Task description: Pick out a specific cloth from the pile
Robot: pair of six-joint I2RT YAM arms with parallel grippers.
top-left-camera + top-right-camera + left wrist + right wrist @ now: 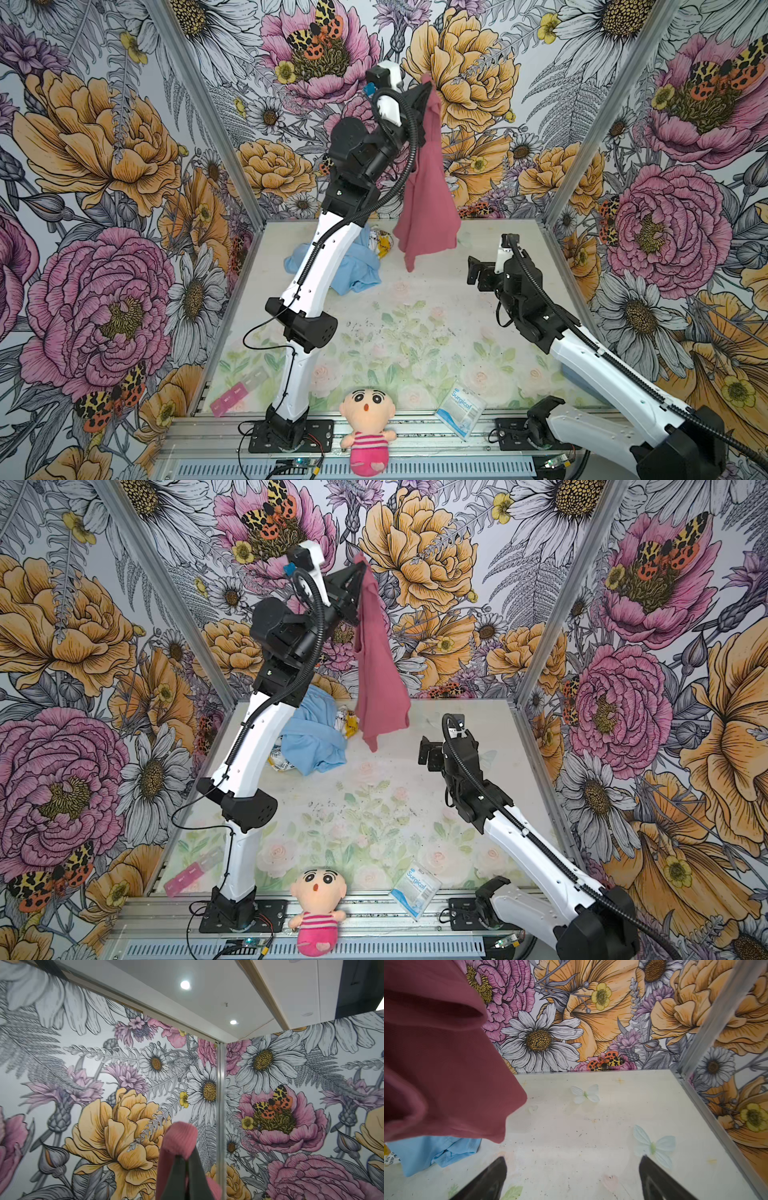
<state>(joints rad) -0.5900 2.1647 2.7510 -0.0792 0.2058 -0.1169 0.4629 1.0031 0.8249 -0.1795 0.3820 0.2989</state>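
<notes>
The dusty-rose cloth (430,209) is hanging past the open fingers of my right gripper. My left gripper should lower it onto the clear tabletop (472,299) so that my right gripper can take it.
The dusty-rose cloth (428,199) (376,679) hangs free in the air, lifted high above the table, its lowest tip clear of the pile. My left gripper (428,81) (360,561) is shut on its top edge; in the left wrist view the cloth (180,1138) folds over the closed fingertips (186,1159). The pile (357,270) (311,737) lies at the back left of the table: a light blue cloth with a white-and-yellow printed one (382,245) beside it. My right gripper (478,270) (430,752) (573,1167) stands open and empty, low over bare table right of the cloth (446,1064).
A plush doll (368,432) sits at the front edge, with a Surgical packet (461,405) to its right and a pink pill box (232,399) at the front left. Aluminium posts (582,145) and flowered walls close the sides and back.
</notes>
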